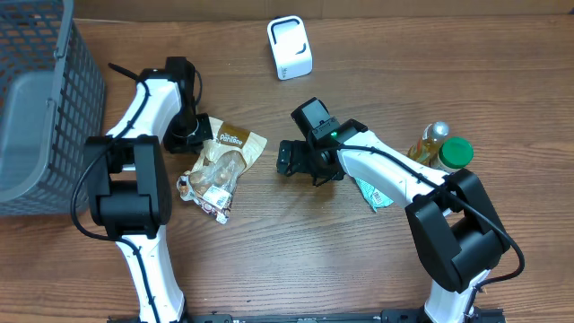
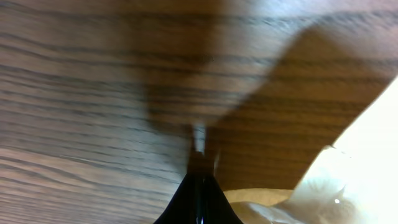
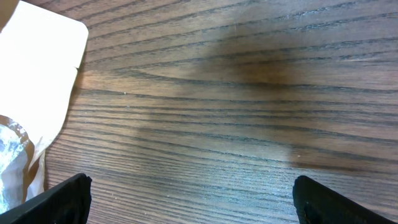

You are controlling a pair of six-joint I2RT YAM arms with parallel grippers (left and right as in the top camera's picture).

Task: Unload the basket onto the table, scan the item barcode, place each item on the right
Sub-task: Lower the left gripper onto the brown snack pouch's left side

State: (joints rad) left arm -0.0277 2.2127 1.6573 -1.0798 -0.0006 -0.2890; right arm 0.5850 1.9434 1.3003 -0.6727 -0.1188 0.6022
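The pouch's brown end lies short of my right gripper and should turn toward it, so my closed left gripper should push the pouch's basket-side edge across.
The item, a brown paper snack pouch with a clear window, lies flat on the table left of centre. A white barcode label shows on its upper face, near the lower end. My left gripper rests at the pouch's top-left corner, shut. In the left wrist view its fingers are pressed together over bare wood, and the pouch lies just to their right. My right gripper hovers right of the pouch, open wide with nothing between its fingers. In the right wrist view the pouch is at the left edge. The white scanner stands at the back.
A grey mesh basket fills the far left. A bottle and a green-lidded jar stand at the right. A teal packet lies partly under the right arm.
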